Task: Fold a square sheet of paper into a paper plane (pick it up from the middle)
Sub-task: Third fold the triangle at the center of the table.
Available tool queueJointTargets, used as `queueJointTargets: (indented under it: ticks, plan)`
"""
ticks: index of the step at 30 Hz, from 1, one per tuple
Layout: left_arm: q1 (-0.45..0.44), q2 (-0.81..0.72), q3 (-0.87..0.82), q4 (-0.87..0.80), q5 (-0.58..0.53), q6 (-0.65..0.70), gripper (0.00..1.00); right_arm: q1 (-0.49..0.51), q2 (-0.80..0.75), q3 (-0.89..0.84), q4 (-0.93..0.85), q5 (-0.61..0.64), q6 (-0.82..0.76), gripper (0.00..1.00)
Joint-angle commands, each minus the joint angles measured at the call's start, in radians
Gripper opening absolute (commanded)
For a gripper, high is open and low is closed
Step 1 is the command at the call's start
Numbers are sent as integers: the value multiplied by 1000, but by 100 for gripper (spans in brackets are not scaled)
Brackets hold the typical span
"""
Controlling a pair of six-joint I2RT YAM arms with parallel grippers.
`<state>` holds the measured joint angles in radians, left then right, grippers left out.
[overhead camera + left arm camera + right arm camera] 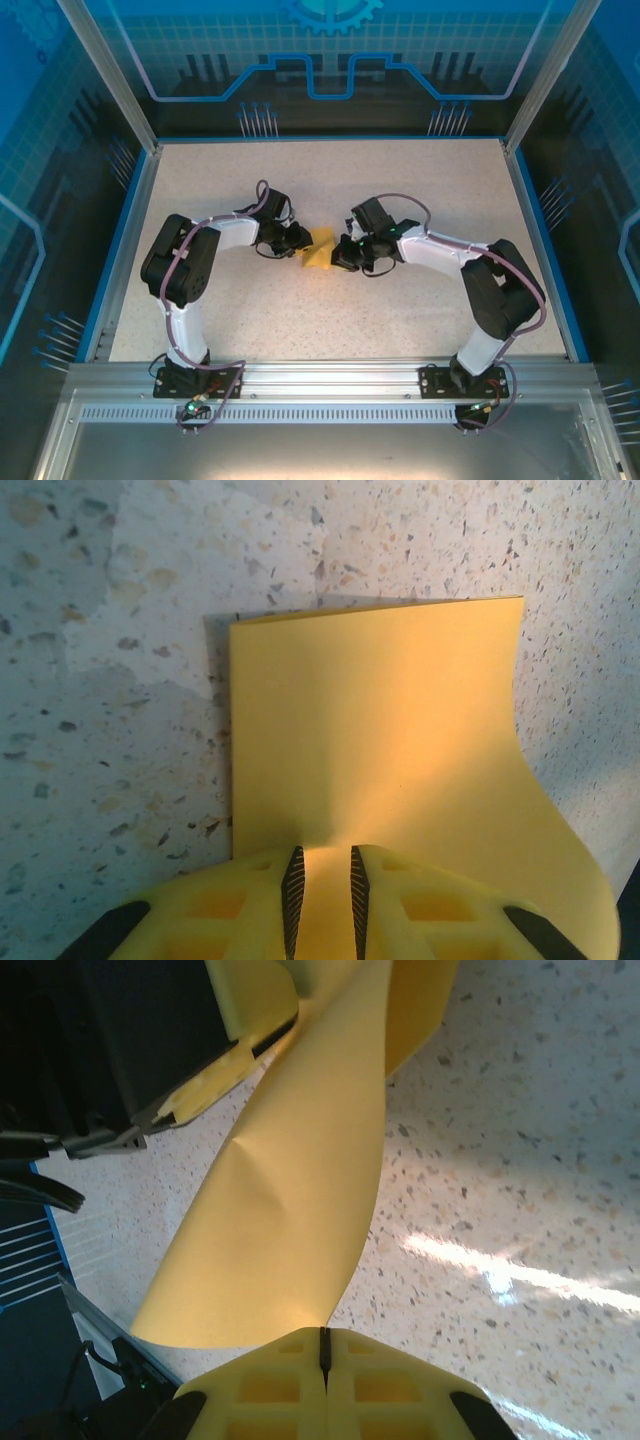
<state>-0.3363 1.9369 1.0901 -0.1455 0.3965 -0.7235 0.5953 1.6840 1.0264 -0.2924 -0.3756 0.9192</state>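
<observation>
The sheet twists in an open curl [285, 1200] away from the part pressed down under my left gripper's parted fingers. Next, my right gripper brings the sheet's tip in next to that part [328, 862].
The square sheet of paper [318, 252] is plain orange-yellow and is held between my two grippers at the middle of the table. In the left wrist view the sheet [380, 740] spreads away from my left gripper [322, 880]. Its jaws stand a narrow gap apart, with a part of the paper pressed down under them. The sheet's right side curls upward. In the right wrist view the sheet [290, 1180] twists up from my right gripper [323, 1340], which is shut on its lower tip. From there it runs toward the left gripper's black body [110, 1040].
The speckled tabletop [400, 190] lies open on all sides of the grippers. A blue rim [120, 260] and glass walls enclose it, and an aluminium rail [320, 380] carries both arm bases at the near edge.
</observation>
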Motion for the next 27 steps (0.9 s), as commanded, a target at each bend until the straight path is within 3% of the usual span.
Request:
queueJointTargets:
  ticks: [1,11,22,27]
  plan:
    - [-3,28,-4,-57,-50,33,25,9,-46,-18,-68,-17,-12,3]
    - [-22,1,7,-53,-20,39,28,9,-76,19,-240,16,-41,4]
    - [-46,-87,-31,-36,8,41,33,9,-12,43,-298,64,-51,4]
    - [-50,-55,-34,-34,2,37,32,17,44,95,-291,58,-52,4]
